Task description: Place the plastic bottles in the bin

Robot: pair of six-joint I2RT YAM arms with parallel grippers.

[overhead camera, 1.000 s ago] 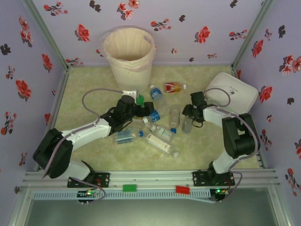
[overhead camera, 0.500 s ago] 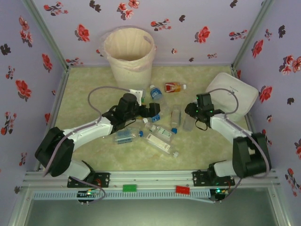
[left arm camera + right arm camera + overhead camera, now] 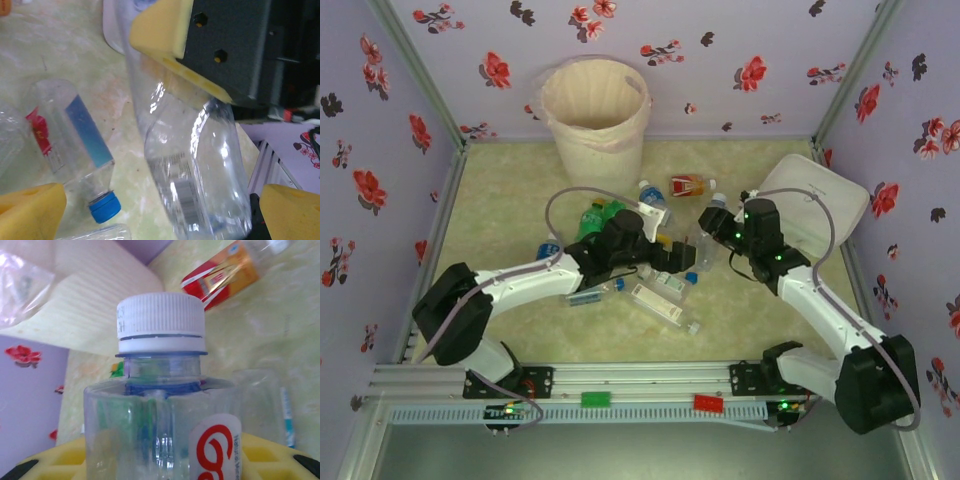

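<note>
I should grab the bottle's lower body with my left gripper and bring it to the cream bin, as my right gripper holds the white-capped bottle close by.
My right gripper is shut on a clear bottle with a white cap, held upright above the table centre. My left gripper is open just left of it, its yellow pads wide apart around a large clear bottle. The right gripper's yellow finger presses that bottle's upper part. The cream bin stands at the back left. An orange-red bottle and green bottles lie in front of it.
Several clear blue-capped bottles lie around the left gripper. A flat white box sits at the back right beside the right arm. Flowered walls close in the table on three sides.
My left arm has swung right toward the centre, uncovering the green bottles. My right arm has lifted the white-capped bottle up off the table.
</note>
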